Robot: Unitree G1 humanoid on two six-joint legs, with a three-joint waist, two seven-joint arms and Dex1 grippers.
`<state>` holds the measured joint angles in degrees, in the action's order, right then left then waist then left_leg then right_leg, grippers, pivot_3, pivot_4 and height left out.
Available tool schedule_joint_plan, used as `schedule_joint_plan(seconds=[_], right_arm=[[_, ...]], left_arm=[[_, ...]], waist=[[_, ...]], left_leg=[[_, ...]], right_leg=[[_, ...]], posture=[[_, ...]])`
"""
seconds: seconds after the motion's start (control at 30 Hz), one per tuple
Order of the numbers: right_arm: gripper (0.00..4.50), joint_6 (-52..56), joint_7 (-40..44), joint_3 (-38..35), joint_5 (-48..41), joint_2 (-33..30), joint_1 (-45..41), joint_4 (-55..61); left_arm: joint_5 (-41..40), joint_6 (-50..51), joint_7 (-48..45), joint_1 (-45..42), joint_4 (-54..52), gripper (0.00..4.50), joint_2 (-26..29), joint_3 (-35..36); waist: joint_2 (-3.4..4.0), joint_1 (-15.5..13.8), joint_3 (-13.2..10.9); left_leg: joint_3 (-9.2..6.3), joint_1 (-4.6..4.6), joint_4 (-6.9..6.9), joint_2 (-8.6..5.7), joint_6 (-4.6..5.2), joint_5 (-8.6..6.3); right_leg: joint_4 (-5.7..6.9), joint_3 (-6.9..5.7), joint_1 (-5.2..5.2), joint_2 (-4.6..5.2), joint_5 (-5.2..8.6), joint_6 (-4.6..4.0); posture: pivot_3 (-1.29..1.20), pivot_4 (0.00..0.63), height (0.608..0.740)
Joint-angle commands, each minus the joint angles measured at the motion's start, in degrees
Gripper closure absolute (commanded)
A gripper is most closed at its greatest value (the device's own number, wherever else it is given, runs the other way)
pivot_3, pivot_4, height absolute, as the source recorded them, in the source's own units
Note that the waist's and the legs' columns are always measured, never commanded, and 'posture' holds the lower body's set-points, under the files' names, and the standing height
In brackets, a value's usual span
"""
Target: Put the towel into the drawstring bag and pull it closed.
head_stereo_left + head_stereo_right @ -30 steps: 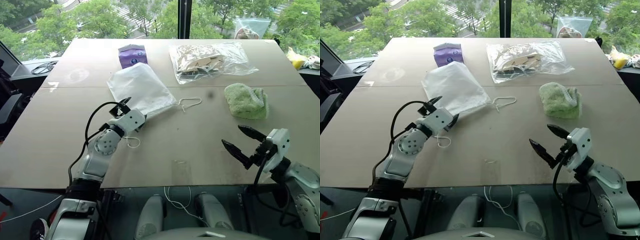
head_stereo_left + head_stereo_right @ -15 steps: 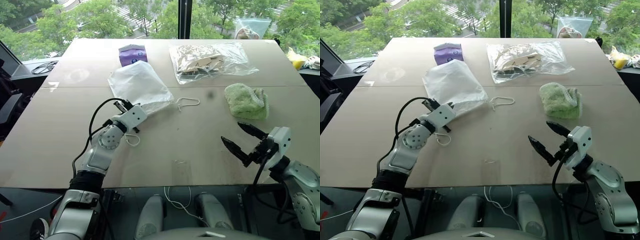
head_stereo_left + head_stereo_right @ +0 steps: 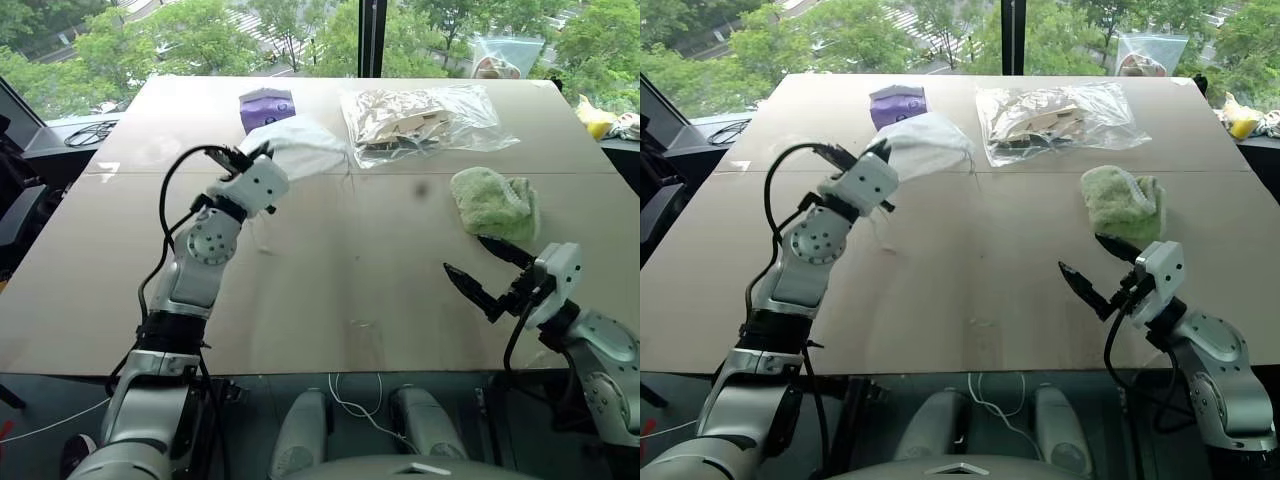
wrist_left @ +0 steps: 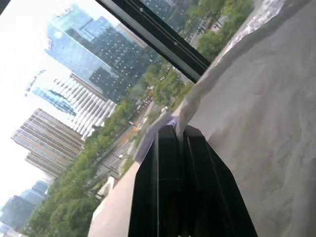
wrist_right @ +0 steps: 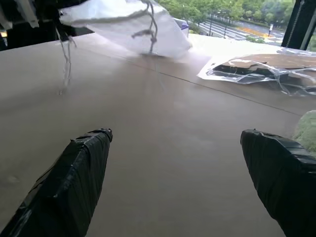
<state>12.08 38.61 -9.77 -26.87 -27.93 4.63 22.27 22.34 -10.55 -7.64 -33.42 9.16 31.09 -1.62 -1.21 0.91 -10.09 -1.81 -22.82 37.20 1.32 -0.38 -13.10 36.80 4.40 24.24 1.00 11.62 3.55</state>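
Observation:
The white cord (image 5: 151, 29) follows the bag's rim (image 5: 116, 19) to a hanging knot, so it will come out long and draw the bag's opening together when the robot pulls.
The white translucent drawstring bag (image 3: 300, 145) hangs above the left back of the table, pinched at one edge by my left gripper (image 3: 245, 155), which is shut on it. A white cord (image 5: 64, 54) dangles from the bag toward the tabletop. In the left wrist view the closed fingers (image 4: 170, 148) press together with the bag's (image 4: 256, 98) film beside them. The light green fluffy towel (image 3: 495, 203) lies bunched on the right side of the table. My right gripper (image 3: 465, 255) stands open just in front of the towel, low over the table, holding nothing.
A clear plastic bag of beige items (image 3: 420, 115) lies at the back centre, close to the lifted bag. A small purple packet (image 3: 265, 103) sits behind the bag. Yellow and white items (image 3: 600, 120) rest past the table's right edge.
My left gripper shut on the bag's edge and rose, lifting the bag off the table and toward the back. The right gripper stayed open in about the same place.

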Motion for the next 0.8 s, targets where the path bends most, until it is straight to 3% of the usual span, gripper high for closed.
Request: schedule_joint_plan(seconds=[0.03,0.1,0.2,0.37,0.57,0.8], right_arm=[[0.00,0.5,-7.8,-2.6,4.7,0.3,-4.1,-1.9],[0.00,2.9,-11.9,-2.7,6.5,0.7,-6.4,-2.9],[0.00,8.2,-16.2,-3.0,10.1,-1.6,-10.1,-4.1],[0.00,14.1,-19.6,-3.3,8.8,-0.5,-20.2,-9.8],[0.00,18.6,-31.0,-5.6,11.2,4.0,-36.5,-28.3],[0.00,17.7,-33.2,-3.9,16.1,3.3,-43.3,-51.0]], left_arm=[[1.1,3.5,-4.0,1.6,1.3,4.43,-0.4,-3.3],[0.4,3.9,-3.8,3.5,1.8,4.43,-1.9,-3.8],[1.6,3.7,0.4,-0.6,-2.1,4.43,-2.2,-1.3],[0.1,5.4,-1.8,-3.3,2.6,4.43,-3.5,-2.6],[-0.5,6.1,-2.4,-4.0,3.1,4.43,-5.4,-3.4],[-0.8,6.5,-2.3,-3.8,3.1,4.43,-6.0,-3.3]], waist=[[0.05,0.2,0.0],[0.19,0.4,0.1],[-0.21,0.3,-0.2],[-0.14,0.1,-0.1],[-0.07,0.8,-0.1],[-0.07,1.0,-0.1]], left_leg=[[0.02,0.01,0.00,0.00,0.00,0.00],[0.05,0.11,0.00,-0.01,0.00,0.00],[-0.08,0.02,0.00,0.01,0.00,0.01],[-0.16,-0.04,0.12,-0.02,-0.01,0.02],[-0.14,-0.08,0.03,-0.05,0.00,0.01],[-0.16,-0.12,-0.07,-0.08,0.00,0.01]], right_leg=[[0.00,0.01,0.00,0.00,0.00,0.00],[0.01,0.03,-0.04,0.00,0.02,-0.03],[0.05,-0.04,0.00,-0.05,0.01,-0.04],[0.04,-0.14,-0.06,-0.01,-0.02,-0.01],[0.02,-0.09,0.00,0.01,-0.18,-0.17],[-0.04,-0.11,-0.02,0.05,-0.19,-0.19]], posture=[[0.00,0.150,0.740],[0.00,0.150,0.740],[0.00,0.150,0.740],[0.00,0.150,0.740],[0.00,0.150,0.740],[0.00,0.150,0.740]])
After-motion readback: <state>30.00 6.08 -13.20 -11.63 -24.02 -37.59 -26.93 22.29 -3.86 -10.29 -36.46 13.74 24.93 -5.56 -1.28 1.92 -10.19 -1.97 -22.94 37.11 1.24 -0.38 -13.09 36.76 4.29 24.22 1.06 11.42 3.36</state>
